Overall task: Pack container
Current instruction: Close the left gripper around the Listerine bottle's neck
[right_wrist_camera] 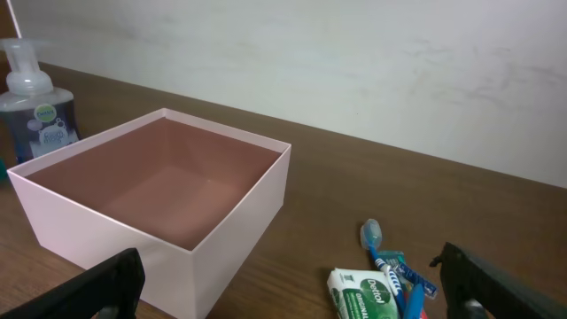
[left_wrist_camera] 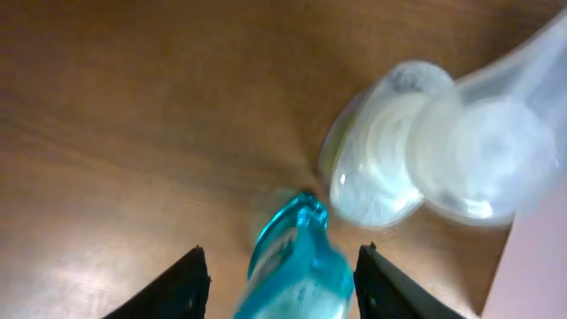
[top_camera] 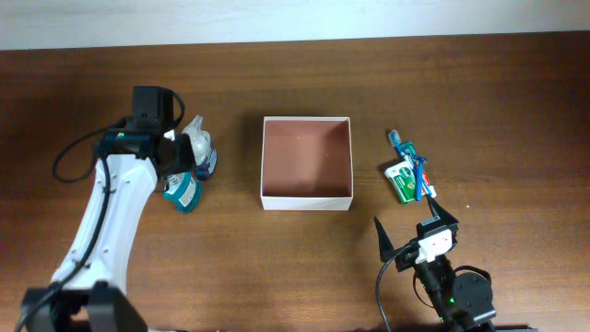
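Observation:
The teal bottle (left_wrist_camera: 310, 257) is off-centre, against one finger of my left gripper. I should open the fingers, centre them over its cap end (left_wrist_camera: 299, 303) and close them before I lift.
The container (top_camera: 307, 201), a square white-walled box with a pinkish-brown inside, sits mid-table and holds nothing; it also shows in the right wrist view (right_wrist_camera: 239, 230). Left of it stand a teal bottle (top_camera: 182, 194) and a clear pump bottle (top_camera: 199, 140). My left gripper (top_camera: 187, 173) is open, its fingers on either side of the teal bottle (left_wrist_camera: 297, 266), with a gap at the left finger. The pump bottle (left_wrist_camera: 443, 151) is just beyond. My right gripper (top_camera: 415, 238) is open and empty near the front edge, below a green soap pack (top_camera: 402, 180) and a blue toothbrush (top_camera: 410, 159).
In the right wrist view the soap pack (right_wrist_camera: 368, 297) and toothbrush (right_wrist_camera: 383, 252) lie right of the container, and the pump bottle (right_wrist_camera: 35, 106) stands behind its far left corner. A pale wall runs along the table's back edge.

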`<control>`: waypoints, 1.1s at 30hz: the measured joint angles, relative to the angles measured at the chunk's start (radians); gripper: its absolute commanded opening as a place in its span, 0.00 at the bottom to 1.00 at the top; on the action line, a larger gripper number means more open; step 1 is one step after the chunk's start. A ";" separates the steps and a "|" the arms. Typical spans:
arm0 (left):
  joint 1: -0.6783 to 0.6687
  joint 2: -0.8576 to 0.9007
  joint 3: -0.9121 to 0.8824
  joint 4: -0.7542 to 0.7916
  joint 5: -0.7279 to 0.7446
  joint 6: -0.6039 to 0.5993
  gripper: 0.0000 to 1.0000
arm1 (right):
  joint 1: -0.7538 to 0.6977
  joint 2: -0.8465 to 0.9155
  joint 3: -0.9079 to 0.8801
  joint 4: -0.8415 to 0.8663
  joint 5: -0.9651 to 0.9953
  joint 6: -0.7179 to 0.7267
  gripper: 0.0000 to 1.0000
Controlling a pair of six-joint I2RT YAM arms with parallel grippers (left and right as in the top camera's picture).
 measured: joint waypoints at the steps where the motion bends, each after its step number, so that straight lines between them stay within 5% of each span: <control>1: 0.000 -0.021 0.000 -0.014 -0.002 -0.006 0.54 | 0.000 0.000 0.000 0.000 0.000 0.000 0.99; 6: 0.000 -0.137 0.000 -0.051 -0.008 -0.029 0.53 | 0.000 0.000 0.000 0.000 0.000 0.000 0.99; 7: 0.000 -0.152 0.000 -0.059 -0.009 -0.029 0.58 | 0.000 0.000 0.000 0.000 0.000 0.000 0.99; 9: 0.000 -0.164 0.000 -0.077 -0.009 -0.030 0.83 | 0.000 0.000 0.000 0.000 0.000 0.000 0.99; 13: 0.000 -0.161 0.000 -0.113 -0.003 -0.003 0.65 | 0.000 0.000 0.000 0.000 0.000 0.000 0.99; 33: 0.001 -0.056 0.000 -0.101 0.054 0.163 0.65 | 0.000 0.000 0.000 0.000 0.000 0.000 0.99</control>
